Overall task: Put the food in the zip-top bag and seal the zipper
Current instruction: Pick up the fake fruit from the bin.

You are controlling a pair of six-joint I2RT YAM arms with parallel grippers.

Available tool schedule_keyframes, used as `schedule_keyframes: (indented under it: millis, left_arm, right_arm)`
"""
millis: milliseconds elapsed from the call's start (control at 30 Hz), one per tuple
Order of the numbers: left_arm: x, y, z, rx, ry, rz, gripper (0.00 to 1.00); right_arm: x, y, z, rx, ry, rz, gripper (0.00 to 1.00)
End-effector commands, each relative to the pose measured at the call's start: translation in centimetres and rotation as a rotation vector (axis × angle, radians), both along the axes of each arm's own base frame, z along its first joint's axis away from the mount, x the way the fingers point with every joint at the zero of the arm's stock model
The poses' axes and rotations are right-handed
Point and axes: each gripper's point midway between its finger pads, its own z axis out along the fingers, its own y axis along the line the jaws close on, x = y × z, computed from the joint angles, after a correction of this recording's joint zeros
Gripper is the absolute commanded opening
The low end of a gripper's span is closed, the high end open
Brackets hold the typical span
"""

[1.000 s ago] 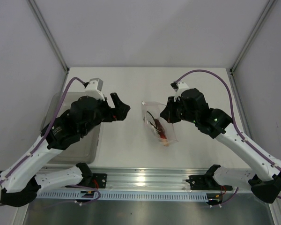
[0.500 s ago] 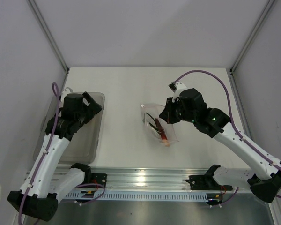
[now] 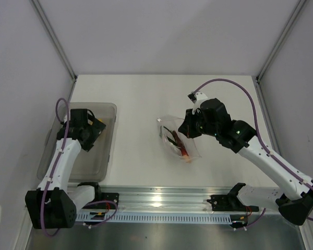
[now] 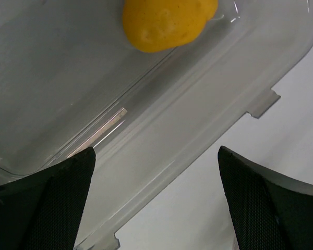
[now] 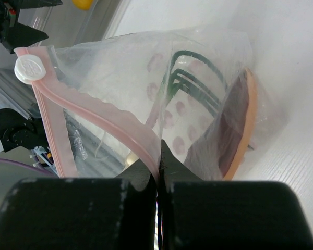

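The yellow lemon (image 4: 168,22) is by itself in the grey bin and is open to my left gripper's spread fingers. So I should go on toward its middle until the fingers are on both sides of the lemon.
The clear zip-top bag (image 3: 178,141) lies mid-table with its mouth held open. My right gripper (image 3: 186,130) is shut on the pinkish-red zipper strip (image 5: 96,115), pinching it at the fingertips (image 5: 159,156). A white slider (image 5: 29,67) sits at the strip's end. Inside the bag lie thin green stems (image 5: 194,78) and a dark red-orange piece (image 5: 241,122). A yellow lemon (image 4: 167,21) lies in the translucent grey bin (image 4: 198,104). My left gripper (image 4: 156,208) is open and empty above the bin's edge, near the lemon. It also shows in the top view (image 3: 92,130).
The grey bin (image 3: 86,159) stands at the table's left edge. White walls and metal frame posts enclose the table. A metal rail (image 3: 161,200) with both arm bases runs along the near edge.
My left arm has swung from the table's middle back left over the bin. My right gripper has kept its hold on the bag, shifting it only slightly.
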Motion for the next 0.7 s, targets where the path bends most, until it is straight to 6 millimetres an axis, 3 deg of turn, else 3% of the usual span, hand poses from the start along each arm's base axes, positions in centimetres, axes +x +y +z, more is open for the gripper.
schedule_keyframes:
  millis: [0, 167, 433, 667]
  left_arm:
    - [2.0, 1.1, 0.1, -0.009, -0.071, 0.062, 0.99]
    - [3.1, 2.7, -1.5, 0.027, -0.054, 0.109, 1.00]
    - [7.1, 4.3, -3.4, 0.044, -0.034, 0.103, 0.99]
    - [9.8, 3.9, -5.5, -0.021, -0.014, 0.092, 0.99]
  right_arm:
    - [-0.2, -0.3, 0.4, 0.000, -0.018, 0.020, 0.00]
    - [-0.2, -0.5, 0.2, -0.020, -0.020, 0.025, 0.00]
    - [0.0, -0.6, -0.9, -0.054, -0.002, 0.038, 0.00]
    - [0.2, -1.0, -1.8, -0.090, 0.011, 0.048, 0.00]
